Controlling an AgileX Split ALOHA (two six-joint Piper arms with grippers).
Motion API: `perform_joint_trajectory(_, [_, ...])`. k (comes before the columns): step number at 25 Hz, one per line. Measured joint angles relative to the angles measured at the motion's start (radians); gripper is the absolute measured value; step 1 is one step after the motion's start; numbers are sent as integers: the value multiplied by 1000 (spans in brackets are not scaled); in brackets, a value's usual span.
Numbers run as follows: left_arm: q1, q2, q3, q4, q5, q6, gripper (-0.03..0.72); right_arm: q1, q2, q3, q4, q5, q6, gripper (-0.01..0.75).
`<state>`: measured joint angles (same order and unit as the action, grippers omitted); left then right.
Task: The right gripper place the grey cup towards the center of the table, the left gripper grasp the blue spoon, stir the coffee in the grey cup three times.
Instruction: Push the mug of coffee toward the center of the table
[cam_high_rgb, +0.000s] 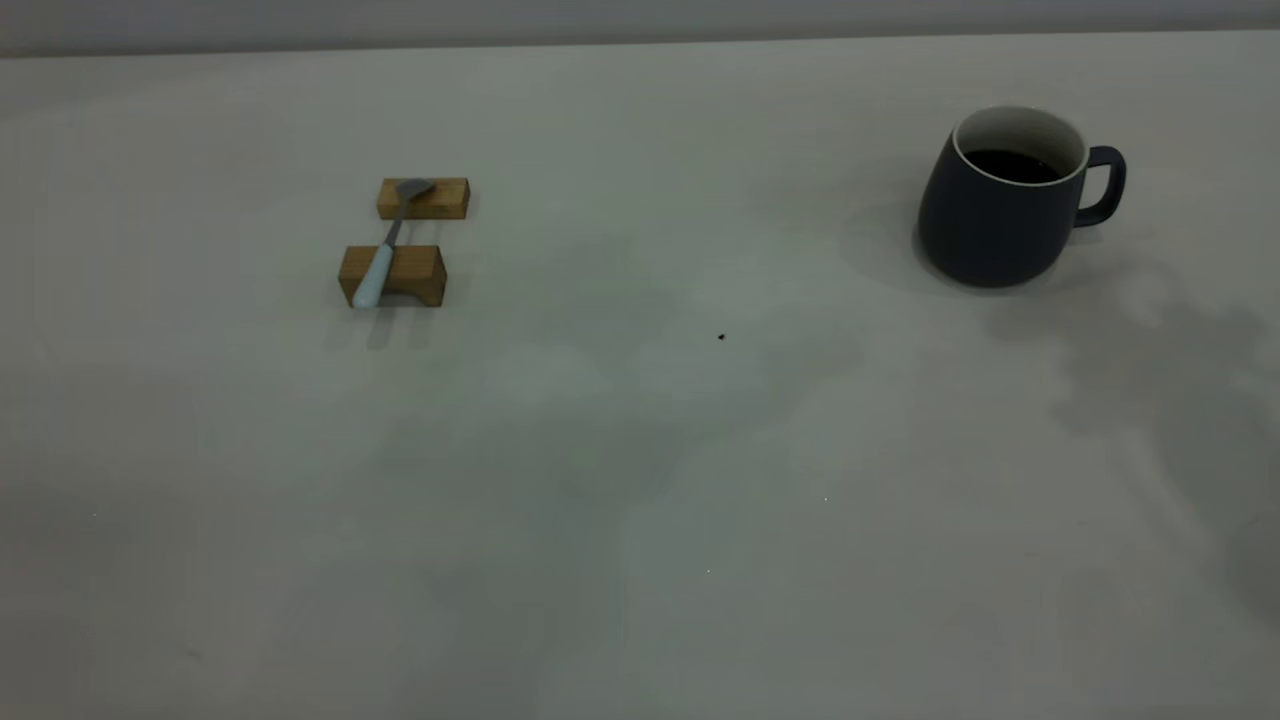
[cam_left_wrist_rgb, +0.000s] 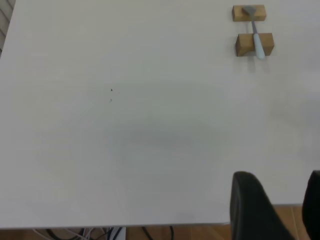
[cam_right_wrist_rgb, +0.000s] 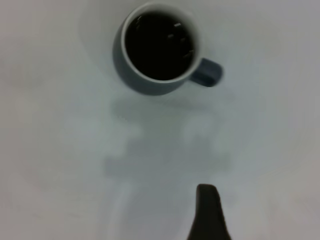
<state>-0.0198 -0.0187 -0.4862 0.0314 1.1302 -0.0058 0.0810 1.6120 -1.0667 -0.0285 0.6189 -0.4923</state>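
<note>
The grey cup's handle (cam_high_rgb: 1118, 184) sticks out on the right gripper's side with open table before it, so the robot should keep reaching until that gripper's fingers straddle the handle (cam_right_wrist_rgb: 207, 73).
The grey cup (cam_high_rgb: 1000, 220) stands upright at the far right of the table (cam_high_rgb: 640, 480), its handle turned to the right, with dark coffee (cam_high_rgb: 1010, 165) inside. From above, in the right wrist view, the cup (cam_right_wrist_rgb: 150, 86) and its coffee (cam_right_wrist_rgb: 157, 47) lie well ahead of my right gripper (cam_right_wrist_rgb: 207, 212), with bare table between. The blue spoon (cam_high_rgb: 385, 250) lies across two small wooden blocks at the left. My left gripper (cam_left_wrist_rgb: 280, 200) is open and empty over the table's near edge, far from the spoon (cam_left_wrist_rgb: 256, 37). Neither gripper shows in the exterior view.
The spoon bowl rests on the farther wooden block (cam_high_rgb: 423, 198) and the handle on the nearer block (cam_high_rgb: 392, 275). A tiny dark speck (cam_high_rgb: 721, 337) sits near the table's middle. Cables and wood floor show beyond the table edge (cam_left_wrist_rgb: 150, 224).
</note>
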Motion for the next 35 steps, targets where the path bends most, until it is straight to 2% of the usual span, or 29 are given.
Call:
perform_joint_trajectory(5, [0, 0, 0, 0, 0, 0, 329, 0, 210, -113, 34, 1, -200, 592])
perform_joint_trajectory(10, [0, 0, 0, 0, 0, 0, 329, 0, 343, -178, 0, -7, -325, 592])
perform_joint_trajectory(21, [0, 0, 0, 0, 0, 0, 329, 0, 542, -279, -207, -136, -379, 592])
perform_joint_trajectory(35, [0, 0, 0, 0, 0, 0, 329, 0, 695, -347, -219, -213, -566, 592])
